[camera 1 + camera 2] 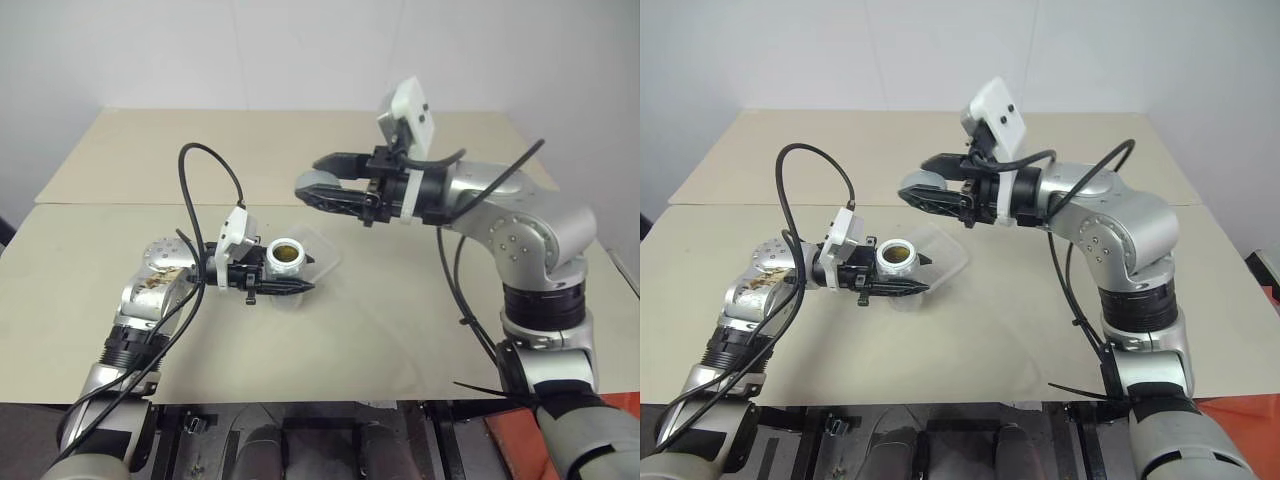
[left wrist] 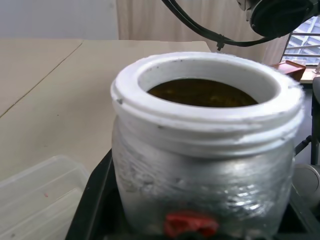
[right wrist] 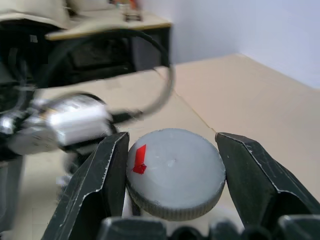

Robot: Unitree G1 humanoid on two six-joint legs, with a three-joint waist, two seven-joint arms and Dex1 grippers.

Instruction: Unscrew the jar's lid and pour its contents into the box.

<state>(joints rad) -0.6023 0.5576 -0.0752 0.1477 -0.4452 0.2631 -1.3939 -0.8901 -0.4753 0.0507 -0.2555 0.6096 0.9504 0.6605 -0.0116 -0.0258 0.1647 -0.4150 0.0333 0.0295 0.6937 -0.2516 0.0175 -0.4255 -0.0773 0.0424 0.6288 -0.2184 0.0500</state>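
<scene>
The lid is clear of the jar's rim (image 1: 286, 250). My right gripper keeps going down to the empty table (image 1: 380, 268) beside the box and lets go of the lid there.
My left gripper (image 1: 291, 273) is shut on the jar (image 1: 284, 259), holding it upright with its mouth uncovered just above the near left corner of the box (image 1: 322, 256). The jar's white threaded rim (image 2: 205, 107) surrounds the brown contents (image 2: 200, 93), and the box (image 2: 40, 190) lies behind and below it. My right gripper (image 1: 317, 188) is shut on the lid (image 1: 320, 184), held in the air above and to the right of the jar and apart from it. In the right wrist view the grey lid (image 3: 175, 172), with a red mark on top, sits between the two black fingers (image 3: 107, 170).
The box rests near the middle of a beige table (image 1: 400, 330), with a second beige board (image 1: 250, 140) behind it across a seam. Black cables loop over both arms. The table's front edge (image 1: 300, 402) runs close to me.
</scene>
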